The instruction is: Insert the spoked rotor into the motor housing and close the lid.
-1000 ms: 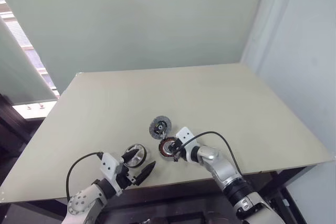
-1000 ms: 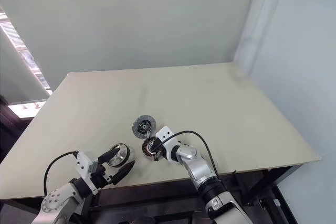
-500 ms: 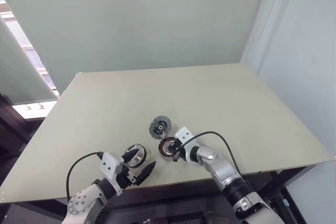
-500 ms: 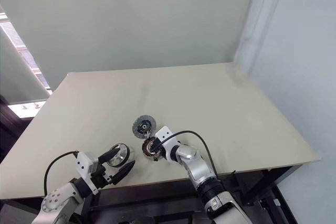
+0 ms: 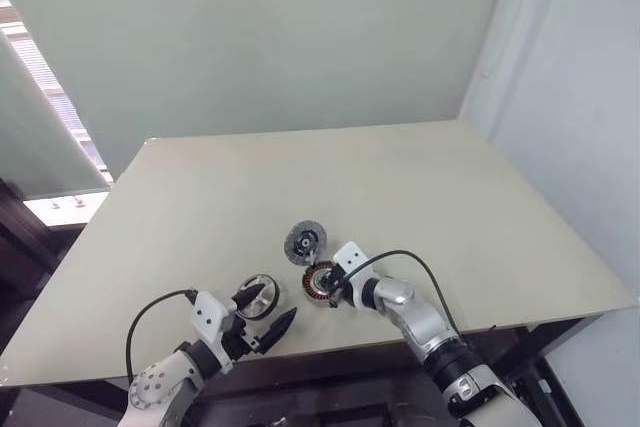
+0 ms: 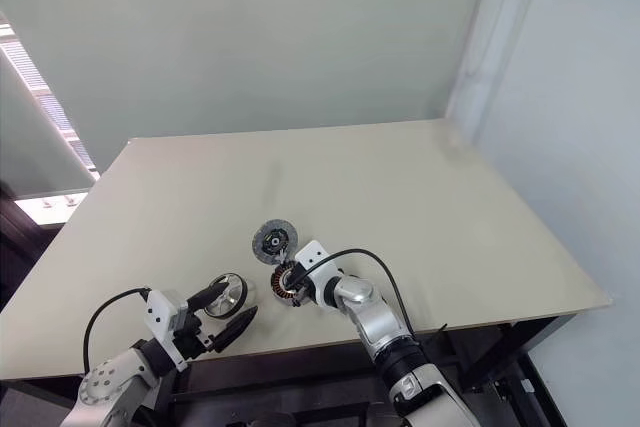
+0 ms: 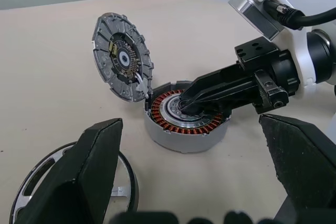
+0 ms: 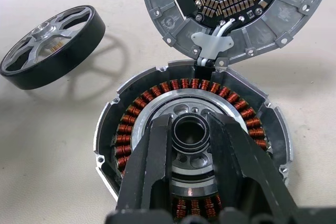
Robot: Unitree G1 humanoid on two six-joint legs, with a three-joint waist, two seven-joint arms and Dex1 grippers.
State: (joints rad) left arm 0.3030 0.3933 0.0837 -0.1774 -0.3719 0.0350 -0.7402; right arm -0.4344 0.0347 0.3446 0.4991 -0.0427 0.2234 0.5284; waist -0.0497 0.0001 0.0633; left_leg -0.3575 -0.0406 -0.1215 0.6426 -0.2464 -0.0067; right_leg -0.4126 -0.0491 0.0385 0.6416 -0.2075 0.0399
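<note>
The robot's right gripper is in the way at the centre hub (image 8: 190, 132), where the spoked rotor must go, so it should open and move clear while the left gripper takes the rotor (image 5: 265, 294).
The motor housing (image 7: 181, 132), a grey ring of copper coils, sits near the table's front edge with its hinged lid (image 7: 122, 59) swung open behind it. My right gripper (image 8: 190, 129) reaches into the housing, its fingers (image 8: 152, 156) shut on a small bearing ring at the centre. The spoked rotor (image 8: 50, 45), a black wheel with silver spokes, stands tilted on its edge on the table to the left of the housing. My left gripper (image 5: 268, 312) stands open just beside the rotor (image 5: 258, 295), with one finger over its rim and nothing between the fingers.
The beige table (image 5: 400, 187) stretches bare behind and to the right of the parts. Its front edge runs close under both grippers. A wall stands behind the table's far edge.
</note>
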